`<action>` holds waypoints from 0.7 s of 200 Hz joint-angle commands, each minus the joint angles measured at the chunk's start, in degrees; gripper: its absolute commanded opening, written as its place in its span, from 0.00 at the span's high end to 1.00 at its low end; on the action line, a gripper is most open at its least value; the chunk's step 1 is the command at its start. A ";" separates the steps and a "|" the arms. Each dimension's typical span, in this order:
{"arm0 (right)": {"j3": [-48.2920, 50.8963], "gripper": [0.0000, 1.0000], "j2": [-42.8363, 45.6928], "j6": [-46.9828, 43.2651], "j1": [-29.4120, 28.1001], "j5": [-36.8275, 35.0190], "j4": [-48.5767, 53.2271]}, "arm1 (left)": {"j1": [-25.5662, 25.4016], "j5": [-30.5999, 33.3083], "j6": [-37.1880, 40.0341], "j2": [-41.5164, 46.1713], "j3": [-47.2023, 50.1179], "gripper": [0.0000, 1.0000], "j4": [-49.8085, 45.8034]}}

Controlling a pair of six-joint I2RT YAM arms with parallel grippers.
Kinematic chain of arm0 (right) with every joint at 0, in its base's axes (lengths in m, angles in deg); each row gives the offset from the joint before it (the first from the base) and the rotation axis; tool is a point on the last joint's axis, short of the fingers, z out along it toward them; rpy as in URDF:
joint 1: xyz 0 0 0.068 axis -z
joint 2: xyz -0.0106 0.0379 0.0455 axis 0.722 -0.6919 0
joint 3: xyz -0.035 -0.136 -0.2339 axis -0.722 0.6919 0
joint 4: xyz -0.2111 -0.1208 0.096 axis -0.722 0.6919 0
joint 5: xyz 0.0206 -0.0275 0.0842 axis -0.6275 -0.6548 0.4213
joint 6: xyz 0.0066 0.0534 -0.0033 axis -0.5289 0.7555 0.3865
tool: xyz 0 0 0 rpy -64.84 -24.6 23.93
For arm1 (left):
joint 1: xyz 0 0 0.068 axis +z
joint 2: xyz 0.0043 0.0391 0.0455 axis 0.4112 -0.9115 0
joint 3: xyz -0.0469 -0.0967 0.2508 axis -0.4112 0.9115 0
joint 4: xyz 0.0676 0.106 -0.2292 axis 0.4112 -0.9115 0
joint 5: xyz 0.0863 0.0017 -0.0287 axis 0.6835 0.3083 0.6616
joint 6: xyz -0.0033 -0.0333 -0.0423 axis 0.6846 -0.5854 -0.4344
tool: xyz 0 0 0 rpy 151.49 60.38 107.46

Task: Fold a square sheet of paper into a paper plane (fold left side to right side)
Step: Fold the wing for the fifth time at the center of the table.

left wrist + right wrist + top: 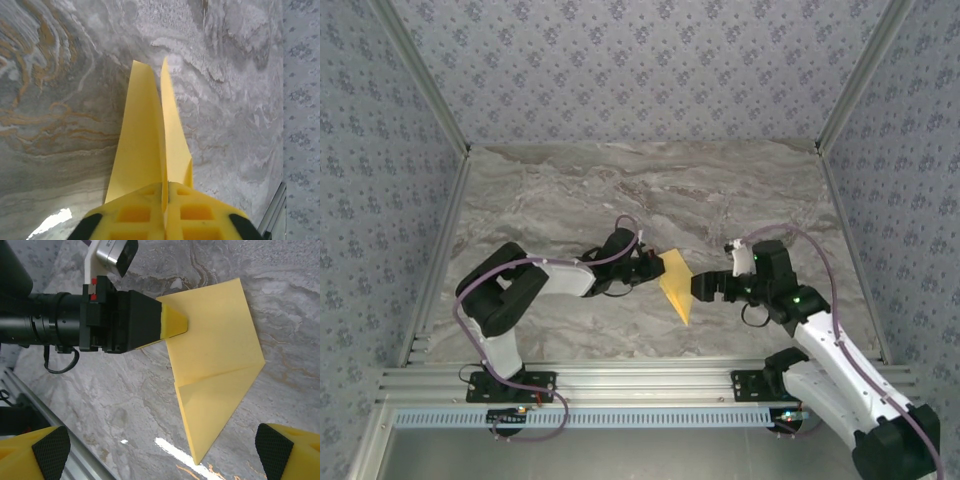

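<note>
The paper is pinched by my left gripper far from the pointed tip (pixel 198 456), so next my right gripper grabs the opposite edge (pixel 251 322) before my left gripper moves there.
The yellow-orange paper (pixel 676 285) is folded into a narrow pointed dart shape and held off the marble table, its tip pointing toward the near edge. My left gripper (pixel 655 265) is shut on the paper's upper edge. In the left wrist view the yellow fingers (pixel 135 215) pinch the sheet, and two layers of paper (pixel 147 135) spread apart ahead of them in a V. My right gripper (pixel 700 287) stands open just right of the paper. In its wrist view the folded paper (pixel 215 350) hangs in front of the wide-apart right gripper (pixel 165 460), with nothing between the fingers.
Patterned walls and aluminium rails (pixel 620 385) enclose the marble table (pixel 620 190). The left arm's black wrist (pixel 75 322) reaches in from the left in the right wrist view. Bare table lies behind and beside both arms.
</note>
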 commanded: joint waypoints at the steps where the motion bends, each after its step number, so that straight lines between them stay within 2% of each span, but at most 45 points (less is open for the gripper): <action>1: 1.46 0.00 -2.51 -2.09 4.73 10.95 -5.38 | 1.33 -2.02 4.10 5.19 2.37 1.00 2.10; 21: 1.39 0.01 -6.49 -4.17 6.58 12.19 -8.62 | 1.82 -5.04 8.01 9.35 3.71 1.00 1.75; 57: 3.55 0.11 -14.42 1.15 7.40 19.38 -29.58 | 2.91 -11.81 11.22 15.93 6.77 1.00 3.10; 81: 2.56 0.21 -21.21 1.85 7.57 25.95 -38.46 | 3.92 -15.53 11.47 19.58 9.11 1.00 4.92; 95: 2.81 0.22 -24.03 3.10 7.81 29.15 -44.48 | 3.98 -17.13 11.87 21.88 10.18 1.00 5.73; 140: 0.90 0.25 -29.39 1.76 7.34 33.88 -46.82 | 4.09 -19.06 12.76 28.02 12.12 1.00 5.58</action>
